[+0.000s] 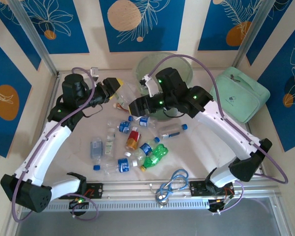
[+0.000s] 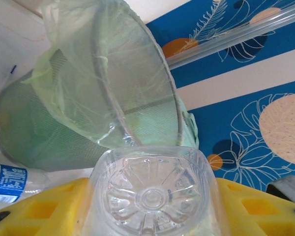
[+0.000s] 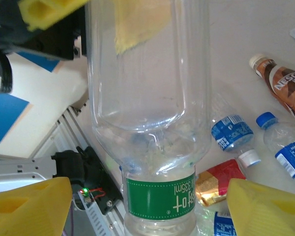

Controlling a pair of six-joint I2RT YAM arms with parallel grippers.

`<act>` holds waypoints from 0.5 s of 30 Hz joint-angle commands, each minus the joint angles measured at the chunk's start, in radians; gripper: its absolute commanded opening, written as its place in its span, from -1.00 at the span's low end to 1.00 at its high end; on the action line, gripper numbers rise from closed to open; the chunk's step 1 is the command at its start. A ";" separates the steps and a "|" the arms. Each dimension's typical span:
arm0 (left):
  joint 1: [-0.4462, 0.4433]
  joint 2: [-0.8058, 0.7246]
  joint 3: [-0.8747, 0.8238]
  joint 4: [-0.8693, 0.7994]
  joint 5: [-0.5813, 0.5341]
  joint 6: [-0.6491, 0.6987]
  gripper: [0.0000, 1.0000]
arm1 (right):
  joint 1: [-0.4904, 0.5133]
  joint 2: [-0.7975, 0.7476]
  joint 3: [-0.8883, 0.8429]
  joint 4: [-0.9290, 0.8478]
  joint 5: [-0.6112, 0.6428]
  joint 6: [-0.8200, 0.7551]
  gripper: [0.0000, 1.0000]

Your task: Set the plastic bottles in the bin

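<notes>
Next, my right gripper takes the label end [image 3: 161, 197] and moves the bottle into the bin, because my left gripper is holding the clear bottle's base [image 2: 152, 196] short of the bin.
A clear bottle with a green label [image 3: 157, 194] [image 1: 123, 97] hangs in the air between both grippers. My left gripper [image 2: 152, 206] is shut on its base end [image 2: 150, 194], the yellow fingers [image 2: 39, 209] pressing both sides. My right gripper [image 3: 150, 206] stands open around the label end, a gap showing on each side between the yellow fingers [image 3: 265, 206] and the bottle. The pale green bin [image 1: 179, 66] stands just behind the right gripper [image 1: 135, 105], and its lined rim [image 2: 103, 88] lies ahead of the left gripper [image 1: 115, 88]. Several loose bottles [image 1: 132, 140] lie on the table.
A mint-green zippered case [image 1: 241, 93] sits right of the bin. A coiled blue cable [image 1: 174, 181] lies by the near rail [image 1: 137, 189]. Below the right gripper lie a brown-labelled bottle [image 3: 285, 91], blue-labelled ones [image 3: 231, 132] and a red-and-gold one [image 3: 221, 179].
</notes>
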 commanded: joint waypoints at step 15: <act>0.045 0.020 -0.023 0.100 0.110 -0.047 -0.18 | 0.064 0.095 0.122 -0.112 0.171 -0.072 -0.08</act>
